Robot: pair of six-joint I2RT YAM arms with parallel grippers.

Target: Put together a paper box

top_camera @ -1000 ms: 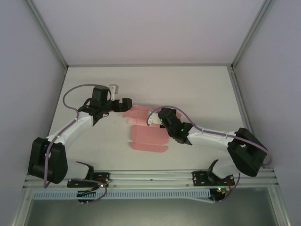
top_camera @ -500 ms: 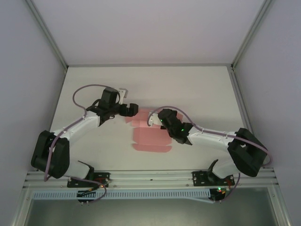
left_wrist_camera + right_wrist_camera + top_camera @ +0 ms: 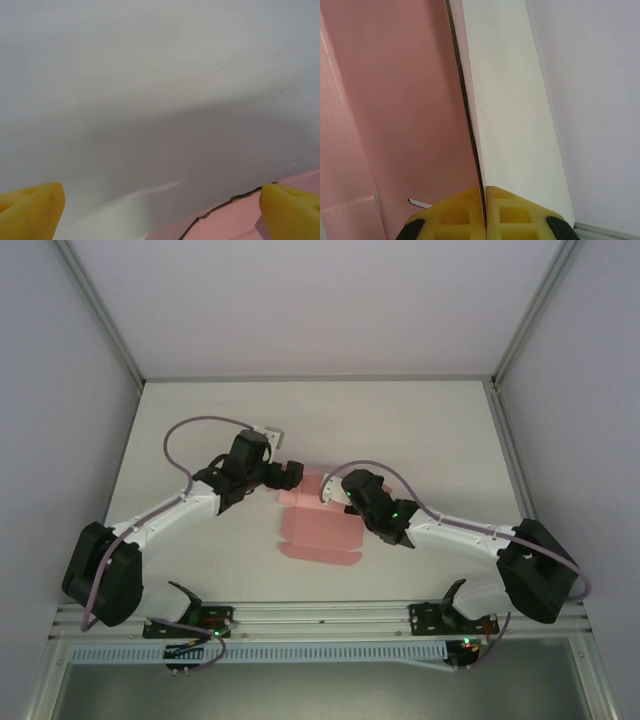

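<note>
The sheet's pink corner (image 3: 199,220) sits low and off-centre in the robot's open left gripper, so next the left gripper moves back before it comes in to pinch the sheet's side flap (image 3: 288,497).
The paper box (image 3: 315,536) is a flat pink die-cut sheet lying mid-table, with its far part lifted between the two arms. My right gripper (image 3: 329,491) is shut on the sheet's thin right edge; in the right wrist view the yellow pads (image 3: 455,212) pinch that edge (image 3: 468,125), with the pink face (image 3: 395,100) to their left. My left gripper (image 3: 293,476) stands open at the sheet's far-left corner. In the left wrist view its yellow fingertips (image 3: 30,210) are wide apart, and a pink corner (image 3: 235,222) lies low between them, nearer the right one.
White table (image 3: 420,440) inside a frame with grey walls on three sides. An aluminium rail (image 3: 320,618) runs along the near edge by the arm bases. The right wrist view has bare table (image 3: 510,110) and wall (image 3: 590,100) right of the sheet.
My left arm has swung right and its open gripper has come up to the sheet's far-left corner. The right gripper stays shut on the sheet and has shifted slightly.
</note>
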